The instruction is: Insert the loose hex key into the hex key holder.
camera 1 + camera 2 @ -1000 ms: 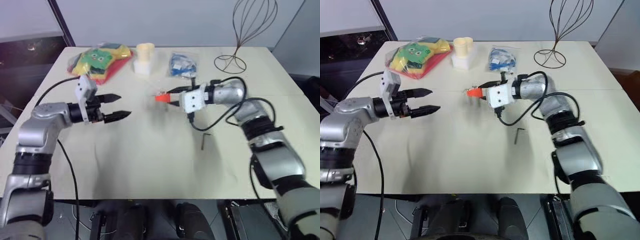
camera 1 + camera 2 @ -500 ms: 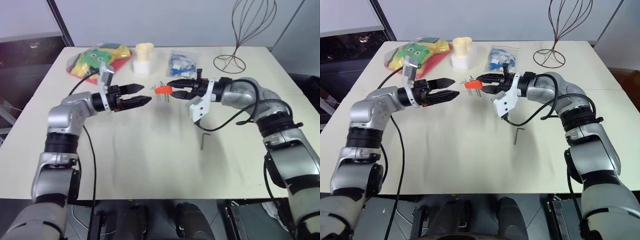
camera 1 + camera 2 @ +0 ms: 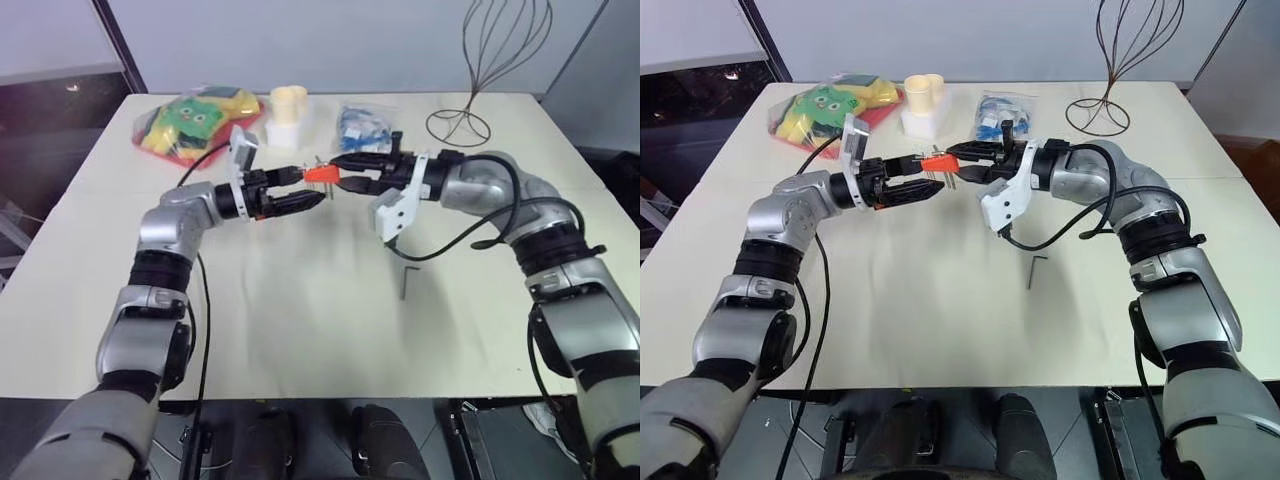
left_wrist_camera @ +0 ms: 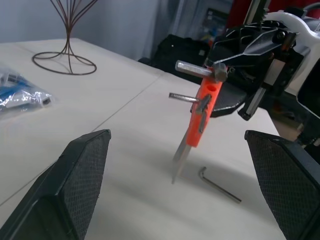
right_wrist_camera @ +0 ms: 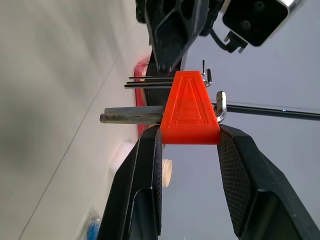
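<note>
The keys [image 4: 194, 69] grow thicker toward the hex key holder's gripped end [image 4: 213, 67], so the robot should expect a wide empty hole out of sight there.
The hex key holder [image 3: 320, 174] is a small orange block with grey keys sticking out. It hangs above the table, and my right gripper [image 3: 337, 174] is shut on it from the right. In the right wrist view the holder [image 5: 190, 110] sits pinched between both pads. My left gripper [image 3: 308, 185] points right and is open, its fingertips just beside and under the holder's free end. From the left wrist the holder [image 4: 202, 115] shows between the spread fingers [image 4: 80, 180]. The loose hex key [image 3: 405, 282] lies flat on the table, below my right forearm.
At the back of the table lie a bag of colourful toys [image 3: 195, 120], two yellow cups on a white base [image 3: 288, 115] and a blue packet [image 3: 365, 128]. A wire stand [image 3: 470, 110] is at the back right. Black cables hang from both wrists.
My left gripper has swung right across the table, still open, up to the holder. My right wrist has rolled and lifted the holder slightly.
</note>
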You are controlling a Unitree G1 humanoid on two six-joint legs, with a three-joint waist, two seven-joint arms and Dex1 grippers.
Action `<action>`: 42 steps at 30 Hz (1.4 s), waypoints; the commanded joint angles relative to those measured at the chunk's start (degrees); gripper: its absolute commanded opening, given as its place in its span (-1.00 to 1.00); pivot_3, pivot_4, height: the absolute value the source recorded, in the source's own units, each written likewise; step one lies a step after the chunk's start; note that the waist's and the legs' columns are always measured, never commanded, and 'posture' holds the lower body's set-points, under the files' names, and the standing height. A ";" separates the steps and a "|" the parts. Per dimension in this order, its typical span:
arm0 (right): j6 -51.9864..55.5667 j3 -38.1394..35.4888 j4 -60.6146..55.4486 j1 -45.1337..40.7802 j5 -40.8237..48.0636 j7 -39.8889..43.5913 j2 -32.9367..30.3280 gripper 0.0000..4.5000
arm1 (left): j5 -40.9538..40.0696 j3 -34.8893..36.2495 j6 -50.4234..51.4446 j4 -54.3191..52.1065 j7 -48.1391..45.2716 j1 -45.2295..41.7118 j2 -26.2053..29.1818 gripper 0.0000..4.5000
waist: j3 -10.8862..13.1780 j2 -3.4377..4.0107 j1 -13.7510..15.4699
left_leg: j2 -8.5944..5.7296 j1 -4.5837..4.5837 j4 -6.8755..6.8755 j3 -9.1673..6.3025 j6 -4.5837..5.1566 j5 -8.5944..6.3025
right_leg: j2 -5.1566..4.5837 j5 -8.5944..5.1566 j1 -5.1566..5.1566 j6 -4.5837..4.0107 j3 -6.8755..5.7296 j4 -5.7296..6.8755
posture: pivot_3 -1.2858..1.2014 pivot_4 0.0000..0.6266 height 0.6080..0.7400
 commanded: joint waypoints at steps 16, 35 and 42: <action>1.73 0.07 -4.37 1.89 3.23 1.29 0.26 -0.55 | -0.12 1.38 -0.27 -1.80 -1.38 -1.40 -1.09 -0.99 | 0.00 0.00 0.05 | 0.00 -0.02 0.03 0.00 0.00 0.00 | 0.01 0.00 0.01 0.00 0.00 0.00 | 0.03 -0.52 1.00; 2.19 0.31 -4.45 2.60 3.89 1.81 0.04 -0.55 | 0.35 1.39 -1.09 -2.26 -0.57 -1.29 -1.92 0.17 | 0.00 0.00 0.09 | 0.00 -0.02 0.04 -0.01 0.00 0.00 | 0.01 0.00 0.01 0.00 0.00 0.00 | 0.03 -0.52 1.00; 2.73 0.18 -4.43 2.48 3.97 1.47 0.46 -0.55 | 1.08 0.56 -1.39 -3.39 -0.77 -0.27 -2.48 0.17 | 0.00 0.00 0.10 | 0.00 -0.02 0.04 -0.01 0.00 0.00 | 0.01 0.00 0.01 0.00 0.00 0.00 | 0.03 -0.52 1.00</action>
